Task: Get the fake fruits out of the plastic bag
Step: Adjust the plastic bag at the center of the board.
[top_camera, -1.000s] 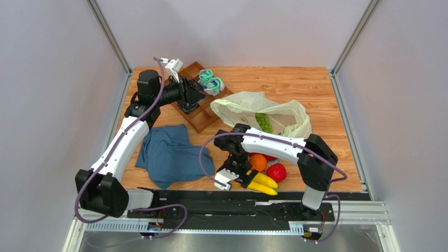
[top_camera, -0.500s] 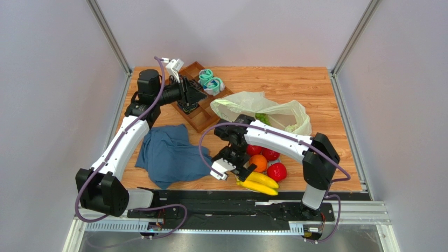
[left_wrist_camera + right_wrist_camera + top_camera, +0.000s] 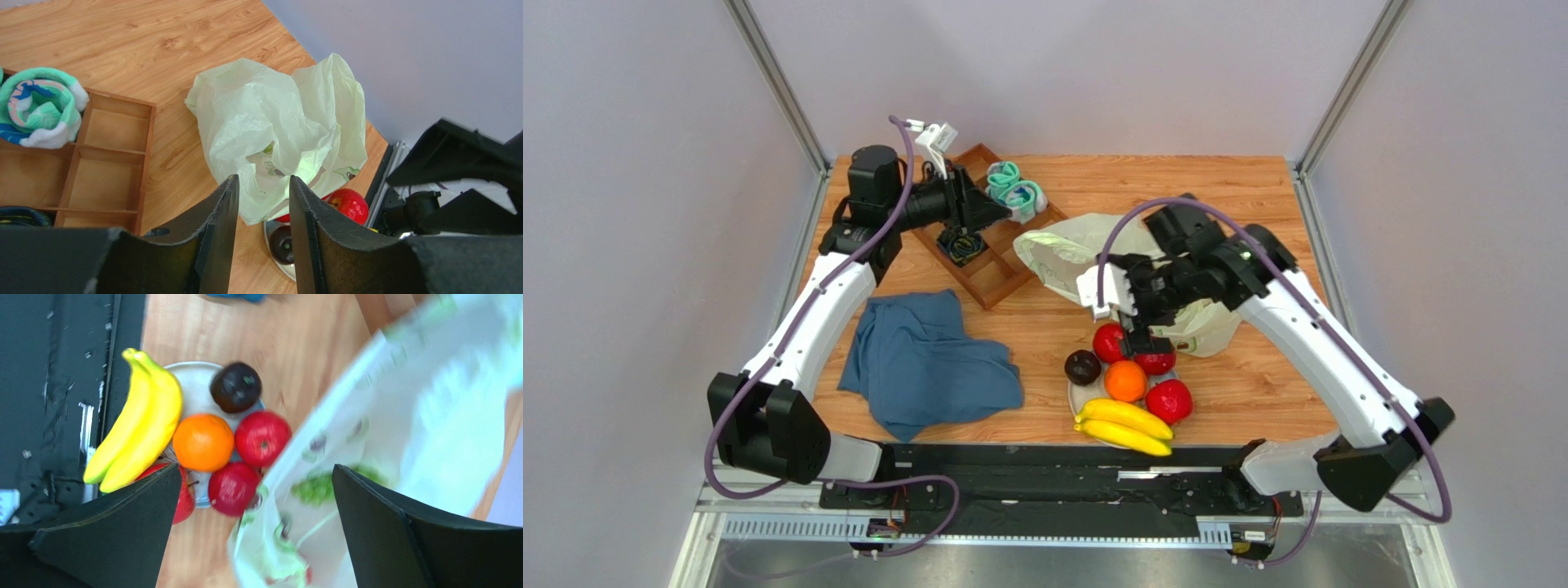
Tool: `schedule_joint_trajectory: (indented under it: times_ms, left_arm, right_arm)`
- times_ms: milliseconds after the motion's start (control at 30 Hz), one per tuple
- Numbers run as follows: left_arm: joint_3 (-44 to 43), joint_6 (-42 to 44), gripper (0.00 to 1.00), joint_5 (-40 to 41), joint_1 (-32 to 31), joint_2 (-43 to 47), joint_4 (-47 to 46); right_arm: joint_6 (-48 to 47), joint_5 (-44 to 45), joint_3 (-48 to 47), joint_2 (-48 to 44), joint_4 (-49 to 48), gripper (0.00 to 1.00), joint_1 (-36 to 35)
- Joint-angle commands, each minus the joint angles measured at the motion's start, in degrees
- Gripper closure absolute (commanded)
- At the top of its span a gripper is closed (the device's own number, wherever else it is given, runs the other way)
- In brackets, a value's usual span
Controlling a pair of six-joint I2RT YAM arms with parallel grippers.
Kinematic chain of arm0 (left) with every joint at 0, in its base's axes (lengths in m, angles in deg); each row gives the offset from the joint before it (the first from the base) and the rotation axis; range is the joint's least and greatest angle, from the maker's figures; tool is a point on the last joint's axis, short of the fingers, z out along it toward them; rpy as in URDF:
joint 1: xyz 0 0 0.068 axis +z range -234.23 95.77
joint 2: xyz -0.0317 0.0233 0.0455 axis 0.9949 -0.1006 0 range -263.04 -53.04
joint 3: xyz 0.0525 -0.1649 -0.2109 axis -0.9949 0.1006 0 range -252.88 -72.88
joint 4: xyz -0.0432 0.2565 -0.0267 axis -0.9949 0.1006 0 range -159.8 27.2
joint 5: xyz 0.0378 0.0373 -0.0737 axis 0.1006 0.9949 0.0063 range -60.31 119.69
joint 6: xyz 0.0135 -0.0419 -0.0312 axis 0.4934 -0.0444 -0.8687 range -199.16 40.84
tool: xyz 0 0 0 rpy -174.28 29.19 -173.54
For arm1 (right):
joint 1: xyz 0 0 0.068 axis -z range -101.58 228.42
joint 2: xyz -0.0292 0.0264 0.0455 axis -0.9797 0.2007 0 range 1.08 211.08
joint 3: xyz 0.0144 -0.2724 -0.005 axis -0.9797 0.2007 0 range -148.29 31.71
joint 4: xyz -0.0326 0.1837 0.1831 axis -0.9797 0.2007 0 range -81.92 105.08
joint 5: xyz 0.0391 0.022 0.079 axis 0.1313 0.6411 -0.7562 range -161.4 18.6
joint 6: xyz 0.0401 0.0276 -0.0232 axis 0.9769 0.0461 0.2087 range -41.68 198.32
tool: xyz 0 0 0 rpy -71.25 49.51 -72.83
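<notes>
The plastic bag's near edge (image 3: 266,479) hangs over the red apples, so my right gripper should grab the bag's end (image 3: 1220,331) and move the bag outward together with my left gripper.
The plastic bag (image 3: 1059,250) lies crumpled at mid-table and also shows in the left wrist view (image 3: 258,116). A green grape bunch (image 3: 314,487) shows through it in the right wrist view. Yellow bananas (image 3: 1124,428), an orange (image 3: 1125,381), a dark purple-brown fruit (image 3: 1084,366) and three red apples (image 3: 1169,401) sit on a small pale plate (image 3: 1076,397). My right gripper (image 3: 1140,321) hovers open and empty over the bag's near edge, next to the plate; its fingers (image 3: 123,527) stand wide apart. My left gripper (image 3: 979,212) is open with a narrow gap (image 3: 263,179), empty, above the wooden tray.
A wooden compartment tray (image 3: 997,279) stands at the back left, with teal rolled socks (image 3: 1015,190) and a black pair (image 3: 961,243). A dark blue cloth (image 3: 928,361) lies front left. The black base rail (image 3: 1075,459) runs along the near edge.
My right gripper has left the bananas on the plate and moved back and up, to above the bag's near edge. The left arm has shifted only slightly.
</notes>
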Motion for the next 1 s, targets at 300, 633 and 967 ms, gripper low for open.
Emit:
schedule_joint_trajectory:
  times_ms: [300,633,967]
  left_arm:
    - [-0.2,8.2,0.5,-6.5,-4.4,-4.8,2.9]
    - [-7.2,17.5,0.5,1.6,-10.1,-12.8,10.3]
    - [-2.4,22.2,0.02,-1.0,-10.1,-1.6,10.0]
  right_arm:
    - [31.9,7.0,5.2,8.1,-14.0,0.26,22.5]
    - [32.7,22.0,15.0,10.8,-20.8,0.28,25.0]
    - [33.2,24.7,30.3,-5.3,-19.3,0.22,25.0]
